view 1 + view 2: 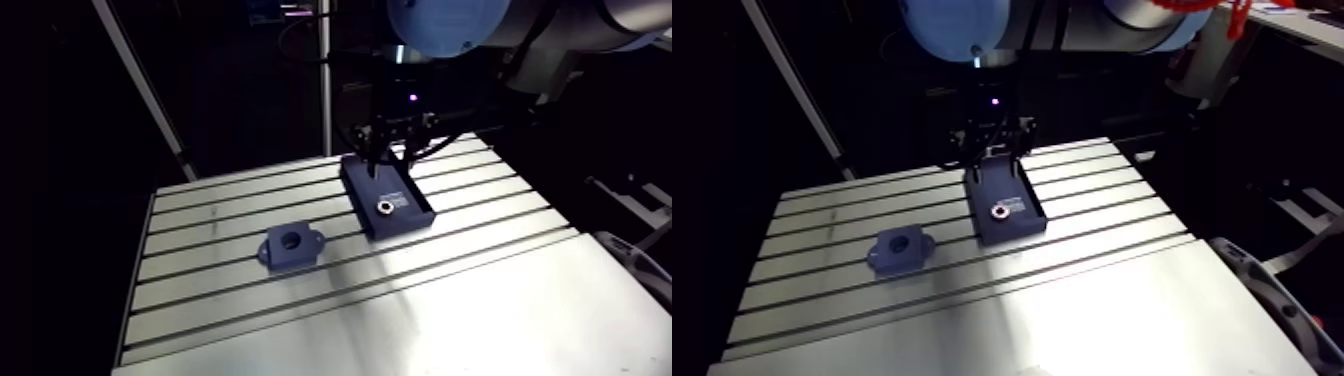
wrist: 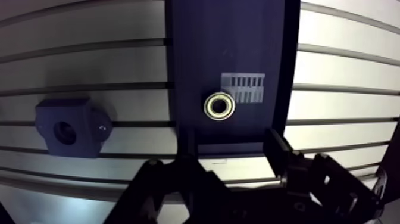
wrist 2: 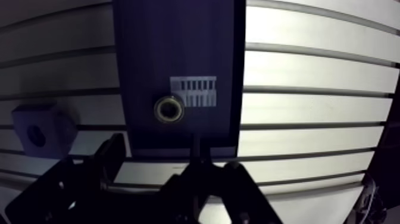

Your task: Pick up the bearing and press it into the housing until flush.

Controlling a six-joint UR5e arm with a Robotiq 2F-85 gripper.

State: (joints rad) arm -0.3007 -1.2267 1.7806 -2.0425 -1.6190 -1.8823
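The blue housing [image 1: 293, 249] will stay in place when I push the bearing in, because the housing's ear is over a table slot with a bright screw spot [image 2: 102, 127].
A small silver ring bearing [image 2: 219, 106] lies flat in a dark blue tray [image 2: 196, 53], near its end closest to the gripper. The blue housing [image 2: 68, 128], a block with a round bore and side ears, sits on the slotted table off to one side of the tray. My gripper [image 2: 232, 146] hovers above the tray's near end, open, with nothing between its fingers [image 2: 277, 146]; the bearing lies just ahead of them. In the outside view the gripper [image 1: 385, 150] hangs over the tray's far end, and the housing [image 1: 290, 245] stands left of the tray [image 1: 412, 192].
A striped label [image 2: 243, 87] lies on the tray floor beside the bearing. The slotted aluminium table [image 1: 450, 300] stretches wide in front of the tray and housing. A slanted pole [image 1: 140, 90] rises behind the table's left rear corner.
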